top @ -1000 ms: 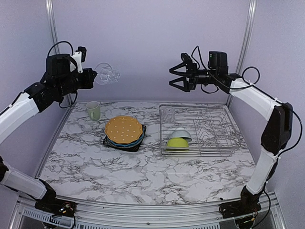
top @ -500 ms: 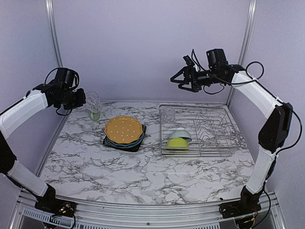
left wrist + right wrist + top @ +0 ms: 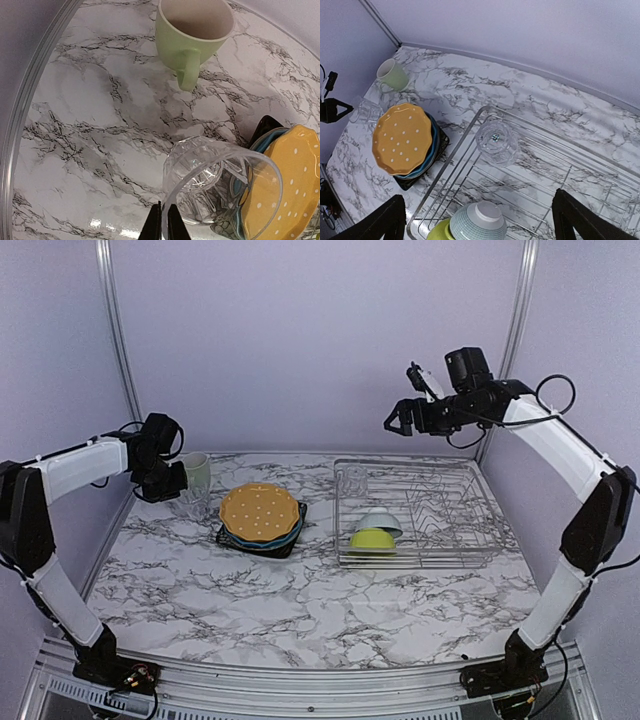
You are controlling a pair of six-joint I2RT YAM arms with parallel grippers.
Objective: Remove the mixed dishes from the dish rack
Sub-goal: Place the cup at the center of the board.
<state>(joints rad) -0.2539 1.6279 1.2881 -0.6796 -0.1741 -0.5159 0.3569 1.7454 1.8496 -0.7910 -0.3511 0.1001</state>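
The clear glass in the dish rack (image 3: 353, 481) is far from the robot's left gripper, so next the right gripper lifts the glass out and passes it to the left gripper.
My left gripper (image 3: 182, 480) is shut on the rim of a clear glass (image 3: 220, 185), low over the table between the pale green mug (image 3: 192, 30) and the plate stack. The glass is tilted, mouth toward the wrist camera. The orange dotted plate (image 3: 259, 512) lies on the blue plate (image 3: 293, 532) and the dark square plate (image 3: 228, 537). The dish rack (image 3: 480, 530) holds a second clear glass (image 3: 496, 142), an upturned small white bowl (image 3: 477, 222) and the lime green bowl (image 3: 372, 539). My right gripper (image 3: 400, 420) is open and empty, high above the rack's back left corner.
The mug (image 3: 197, 468) stands near the table's back left corner, close to the metal edge rail (image 3: 30, 105). The rack's upright tines (image 3: 440, 510) fill its right half. Bare marble lies in front of the plates and the rack.
My left arm has brought the clear glass down from high in the air to just over the table by the mug. My right arm has drawn back to the right, still open.
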